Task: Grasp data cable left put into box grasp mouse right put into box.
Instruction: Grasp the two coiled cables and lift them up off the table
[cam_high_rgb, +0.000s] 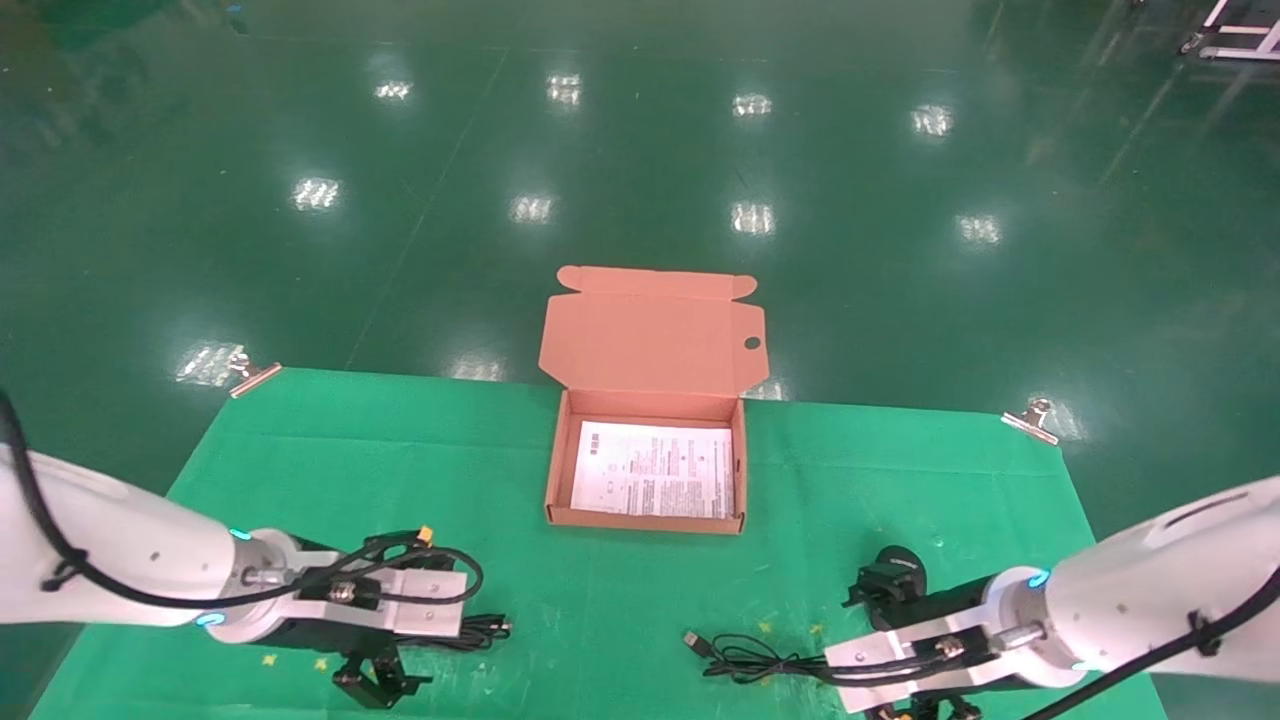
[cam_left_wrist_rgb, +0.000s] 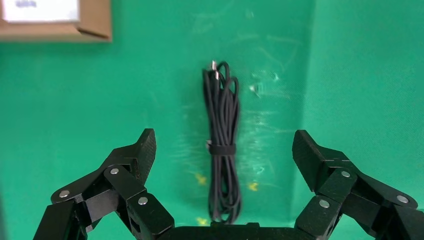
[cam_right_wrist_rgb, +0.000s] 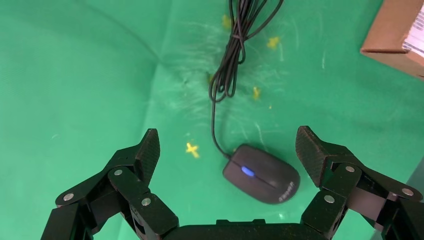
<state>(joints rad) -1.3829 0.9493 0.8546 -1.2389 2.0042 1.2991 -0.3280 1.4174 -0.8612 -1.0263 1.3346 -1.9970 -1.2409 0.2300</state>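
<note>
The mouse cord's bundle (cam_right_wrist_rgb: 233, 54) runs in line with my right gripper's gap. I keep moving toward its near loops (cam_right_wrist_rgb: 223, 89) until the fingers straddle them.
The data cable (cam_left_wrist_rgb: 221, 145), a long black bundle tied with a strap, lies flat on the green cloth. My left gripper (cam_left_wrist_rgb: 223, 139) hangs open above it, one finger on each side, not touching it. In the head view the bundle's end (cam_high_rgb: 482, 630) shows beside the left gripper (cam_high_rgb: 375, 680). The black mouse (cam_right_wrist_rgb: 261, 173), its wheel lit blue, lies on the cloth between the fingers of my open right gripper (cam_right_wrist_rgb: 228, 136), nearer one finger. Its bundled cord (cam_right_wrist_rgb: 232, 60) runs away from it (cam_high_rgb: 750, 660). The salmon box (cam_high_rgb: 560, 470) stands open at the table's middle.
The box lid (cam_high_rgb: 650, 335) stands up at the far side, and a white printed sheet (cam_high_rgb: 655, 468) covers the box floor. Metal clips (cam_high_rgb: 252, 375) (cam_high_rgb: 1030, 418) hold the cloth at the far corners. A box corner shows in both wrist views (cam_left_wrist_rgb: 65, 30) (cam_right_wrist_rgb: 395, 35).
</note>
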